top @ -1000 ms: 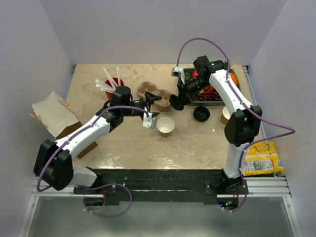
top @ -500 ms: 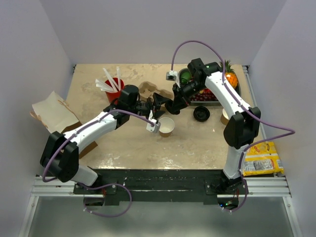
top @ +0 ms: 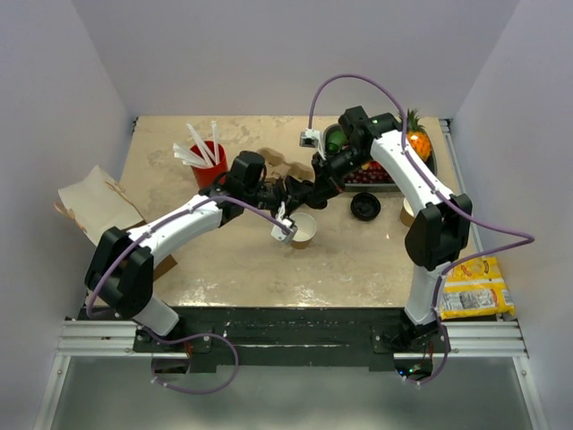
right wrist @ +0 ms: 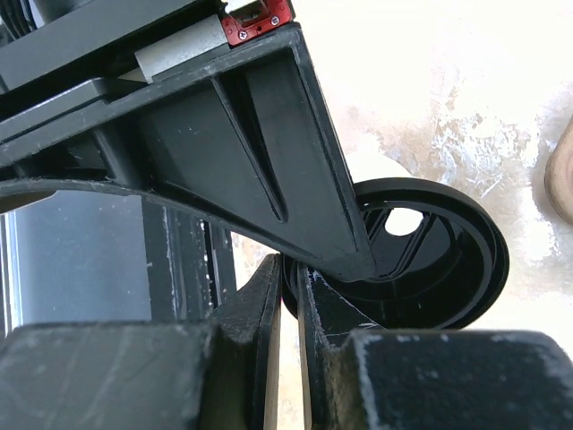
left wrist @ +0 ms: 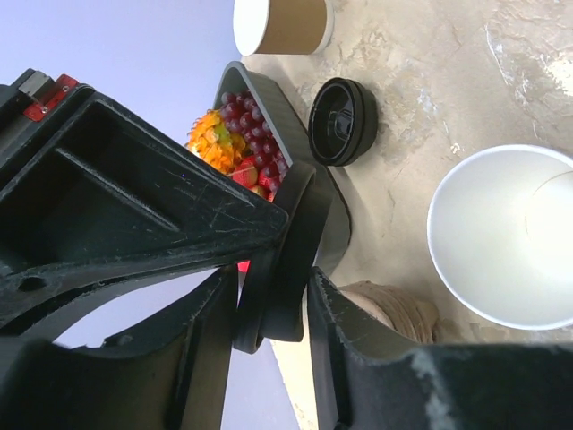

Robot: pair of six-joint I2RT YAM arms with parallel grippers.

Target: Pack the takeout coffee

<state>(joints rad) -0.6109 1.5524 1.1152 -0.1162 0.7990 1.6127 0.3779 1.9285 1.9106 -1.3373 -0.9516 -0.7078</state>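
Note:
My left gripper should shut first, because the black lid (left wrist: 292,260) stands on edge held only by my right gripper. My right gripper should then open, and my left gripper should turn the lid flat over the tan cup (top: 303,229).
A black lid (left wrist: 279,255) held by the right gripper stands on edge above the lidless tan cup (top: 303,231), which also shows in the left wrist view (left wrist: 506,237). My right gripper (top: 316,189) is shut on the lid's rim (right wrist: 430,269). My left gripper (top: 302,192) has its jaws on both sides of the same lid but has not yet shut on it. Another black lid lies to the right, showing mostly as a black disc, and it also shows in the left wrist view (left wrist: 340,121). Neither gripper touches it.
A brown cup carrier (top: 267,161) lies behind the grippers. A black fruit tray (top: 387,183) is at the back right, with another tan cup (top: 408,211) near it. A red cup of white utensils (top: 206,154), a paper bag (top: 97,208) and a yellow packet (top: 474,287) are also here.
My left gripper has moved right to the lid held by the right gripper, and its jaws have come in around it. The right gripper shifted slightly left.

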